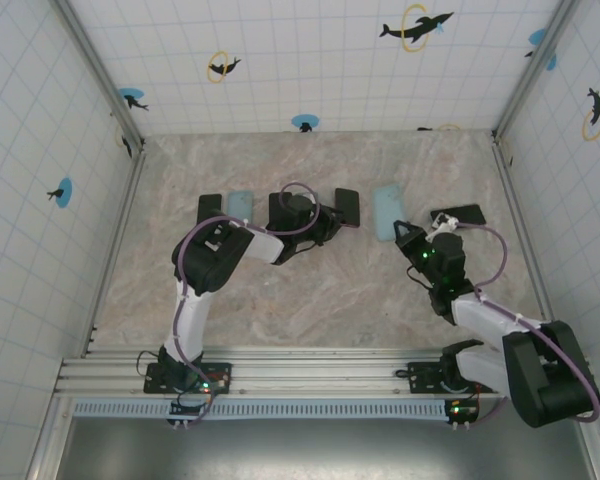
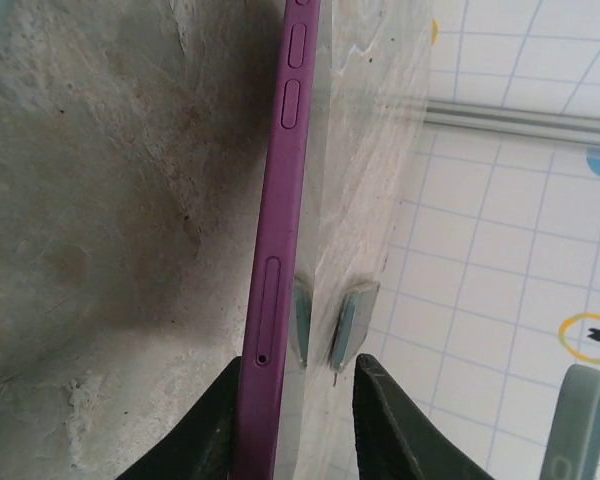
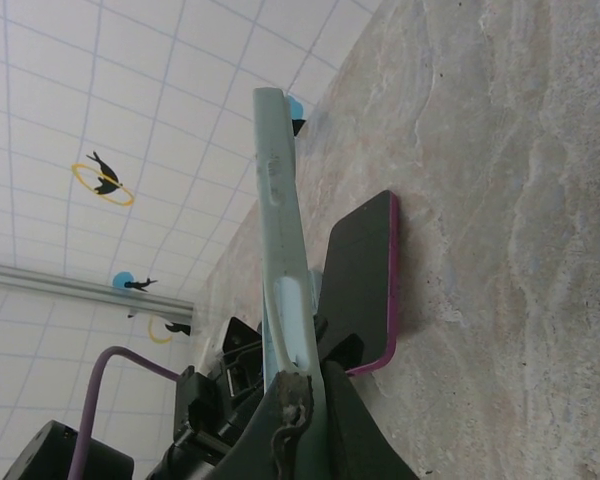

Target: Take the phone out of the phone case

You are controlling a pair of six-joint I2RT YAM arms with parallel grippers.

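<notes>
The empty light blue case [image 1: 387,208] is clear of the phone, so I should keep lowering it with my right gripper onto the marble [image 1: 367,212] next to the phone until it rests there.
The phone [image 1: 347,207], dark-screened with a purple rim, is tilted with its near end raised off the marble table [image 1: 310,300]. My left gripper [image 1: 325,222] stands open around its near end. In the left wrist view the purple phone edge [image 2: 285,200] rests against one finger [image 2: 205,430], and a clear gap separates it from the other finger [image 2: 390,420]. The light blue phone case [image 1: 386,212] is empty and lifted just right of the phone, with my right gripper [image 1: 408,238] shut on its near end. Seen edge-on from the right wrist, the case [image 3: 280,220] rises from the right gripper [image 3: 310,385], with the phone [image 3: 365,270] behind it.
A second light blue case [image 1: 240,204] and a black phone [image 1: 210,207] lie at the left back. Another black phone [image 1: 460,214] lies at the right back beside my right arm. Tiled walls enclose the table on three sides.
</notes>
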